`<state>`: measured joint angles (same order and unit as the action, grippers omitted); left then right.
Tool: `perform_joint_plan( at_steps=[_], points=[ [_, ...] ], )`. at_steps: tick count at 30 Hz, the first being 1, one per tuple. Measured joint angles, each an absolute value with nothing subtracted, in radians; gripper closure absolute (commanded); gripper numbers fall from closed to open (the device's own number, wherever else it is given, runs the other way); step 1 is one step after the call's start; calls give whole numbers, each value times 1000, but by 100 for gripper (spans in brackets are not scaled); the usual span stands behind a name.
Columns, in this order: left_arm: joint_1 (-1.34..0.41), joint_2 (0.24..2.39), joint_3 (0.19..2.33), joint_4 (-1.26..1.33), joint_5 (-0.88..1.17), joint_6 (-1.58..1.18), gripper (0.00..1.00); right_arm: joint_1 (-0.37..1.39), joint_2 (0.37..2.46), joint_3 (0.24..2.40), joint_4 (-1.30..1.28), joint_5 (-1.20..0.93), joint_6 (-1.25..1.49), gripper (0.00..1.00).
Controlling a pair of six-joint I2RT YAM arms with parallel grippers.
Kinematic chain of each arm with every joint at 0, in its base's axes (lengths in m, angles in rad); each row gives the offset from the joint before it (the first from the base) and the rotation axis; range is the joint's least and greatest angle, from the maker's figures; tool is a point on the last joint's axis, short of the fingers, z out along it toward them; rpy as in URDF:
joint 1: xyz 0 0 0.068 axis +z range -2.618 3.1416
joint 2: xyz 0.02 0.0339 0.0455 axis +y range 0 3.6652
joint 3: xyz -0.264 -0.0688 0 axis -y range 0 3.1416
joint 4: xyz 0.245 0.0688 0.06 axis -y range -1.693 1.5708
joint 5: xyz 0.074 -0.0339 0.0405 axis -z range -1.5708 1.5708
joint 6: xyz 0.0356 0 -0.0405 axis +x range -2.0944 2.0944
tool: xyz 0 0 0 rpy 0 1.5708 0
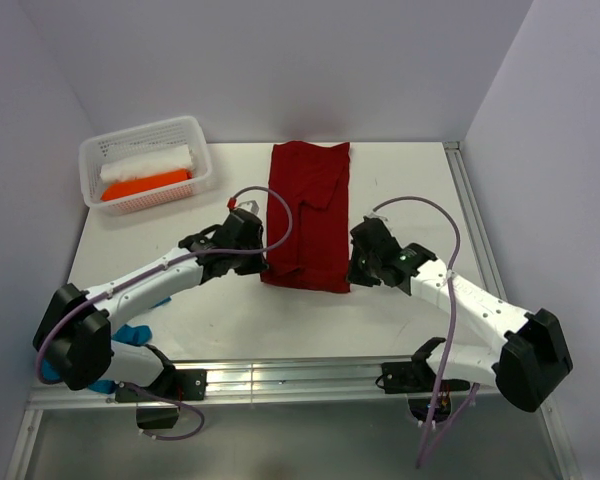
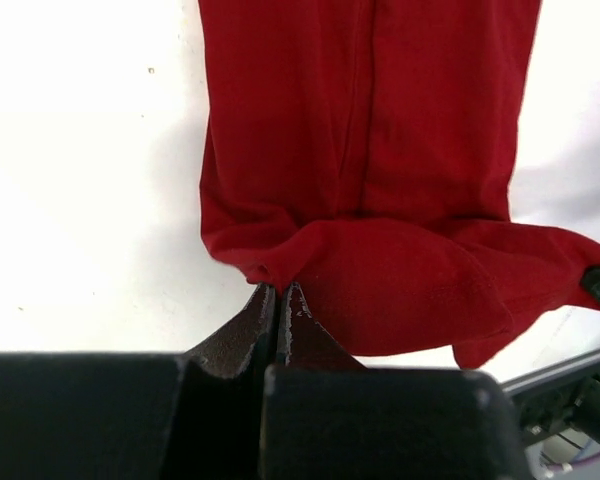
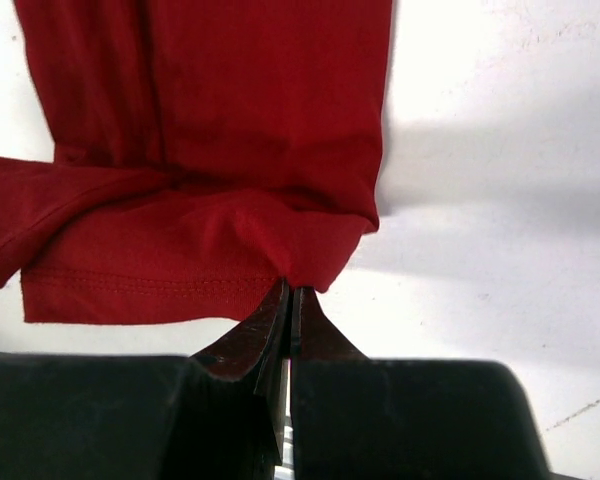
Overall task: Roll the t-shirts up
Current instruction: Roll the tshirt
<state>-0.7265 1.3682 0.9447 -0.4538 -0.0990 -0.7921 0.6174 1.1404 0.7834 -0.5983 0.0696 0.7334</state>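
I should keep moving my right gripper forward and let go of its corner on the t-shirt strip, because both [image 3: 325, 258] near t-shirt corners are in my grippers and the t-shirt strip [image 1: 338, 238] ahead is flat.
A dark red t-shirt [image 1: 310, 210] lies folded into a long strip down the middle of the table. Its near end is turned up and over, with the stitched hem showing in the right wrist view. My left gripper [image 1: 266, 264] is shut on the near left corner of this t-shirt [image 2: 380, 150], the cloth pinched at the tips of the gripper [image 2: 278, 290]. My right gripper [image 1: 352, 268] is shut on the near right corner of the t-shirt [image 3: 230, 100], the fold bunched at the tips of the gripper [image 3: 292, 292]. Both corners are lifted slightly off the table.
A white perforated basket [image 1: 195, 125] stands at the back left, holding a white roll [image 1: 150, 160] and an orange roll [image 1: 145, 185]. A teal-blue t-shirt [image 1: 135, 335] lies bunched by the left arm's base. A metal rail [image 1: 280, 375] runs along the table's near edge.
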Motion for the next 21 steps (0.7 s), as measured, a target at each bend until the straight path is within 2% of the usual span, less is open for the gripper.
perform_joint_plan(
  at_steps=[21],
  points=[
    [-650, 1549, 1054, -416, -82, -715, 100, 500, 1417, 962, -578, 36, 621, 100]
  ],
)
